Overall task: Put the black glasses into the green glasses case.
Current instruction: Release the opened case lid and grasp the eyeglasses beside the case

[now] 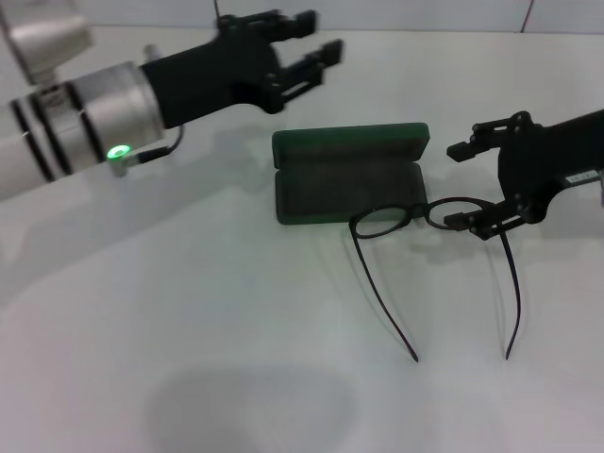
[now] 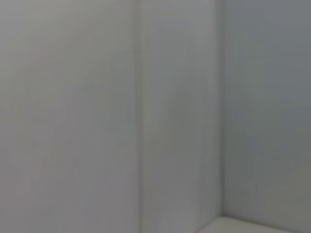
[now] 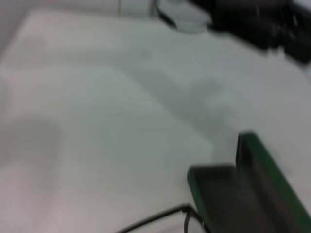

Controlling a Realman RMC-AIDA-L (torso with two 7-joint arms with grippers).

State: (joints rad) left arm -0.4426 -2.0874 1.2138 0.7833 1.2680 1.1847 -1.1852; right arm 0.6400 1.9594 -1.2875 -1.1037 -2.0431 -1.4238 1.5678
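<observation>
Next, I lift the black glasses by the bridge (image 1: 418, 210) with my right gripper so that my left gripper can fold them, because the open temple arms (image 1: 379, 294) stick out past the green case.
The green glasses case (image 1: 345, 179) lies open in the middle of the table, its lid laid back on the far side. It also shows in the right wrist view (image 3: 228, 194). The black glasses (image 1: 385, 222) lie unfolded in front of the case, one lens over its front right corner and the temple arms pointing toward me. One temple arm shows in the right wrist view (image 3: 155, 218). My right gripper (image 1: 464, 185) is open just right of the glasses, with its lower finger (image 1: 472, 221) at the right lens's outer edge. My left gripper (image 1: 317, 42) is open, raised behind the case.
The white table (image 1: 189, 330) spreads wide to the left and front. A white wall runs behind it. The left wrist view shows the wall and a small corner of the table. My left arm (image 3: 257, 22) shows dark at the far side in the right wrist view.
</observation>
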